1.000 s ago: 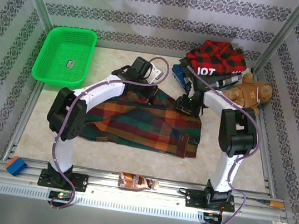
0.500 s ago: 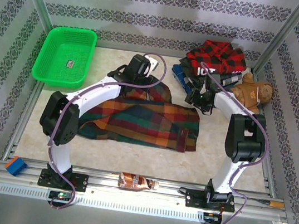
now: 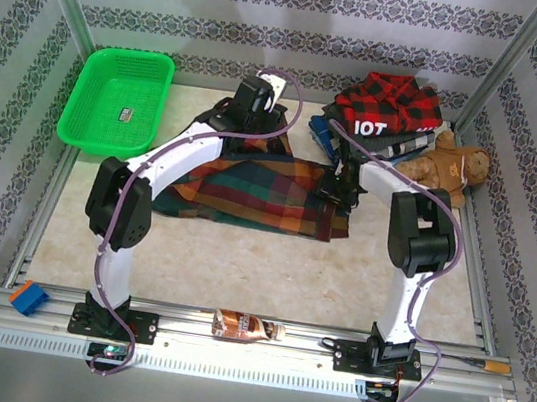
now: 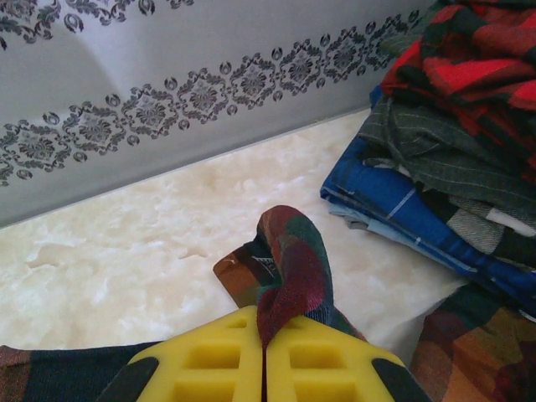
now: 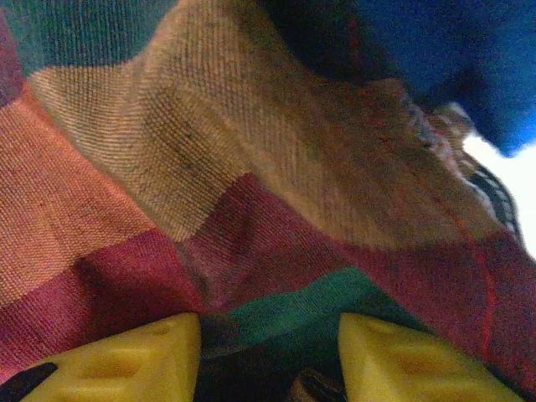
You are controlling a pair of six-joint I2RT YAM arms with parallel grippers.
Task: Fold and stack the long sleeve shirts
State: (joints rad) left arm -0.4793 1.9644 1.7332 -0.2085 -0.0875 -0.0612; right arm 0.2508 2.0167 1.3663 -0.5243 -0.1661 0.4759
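Note:
My left gripper should keep pulling the plaid shirt's fold (image 4: 293, 255) toward the back wall (image 3: 221, 79) until the cloth stretches out, then let go, as the tabletop there is clear.
The large orange, green, navy and red plaid shirt (image 3: 259, 195) lies spread mid-table, its far edge lifted. My left gripper (image 3: 262, 129) is shut on a fold of that plaid (image 4: 293, 268) near the back wall, yellow fingers (image 4: 218, 360) pressed together. My right gripper (image 3: 336, 189) sits down on the plaid's right edge, and its fingers (image 5: 142, 356) stand apart with plaid cloth (image 5: 251, 209) between them. A pile of shirts stands back right: red-black check (image 3: 395, 99), dark with white letters (image 3: 370, 127), blue (image 4: 394, 193) and grey (image 4: 427, 142).
A brown teddy bear (image 3: 451, 166) lies right of the pile. A green basket (image 3: 116, 103) sits back left. On the front rail lie a brown bottle (image 3: 245, 326), a blue block (image 3: 29, 297) and a screwdriver (image 3: 482, 364). Metal frame posts and patterned walls enclose the table.
My left gripper carried the plaid's edge toward the back wall, dragging the whole shirt backward. My right gripper went up near the pile, then came down on the plaid's right edge with jaws narrowing.

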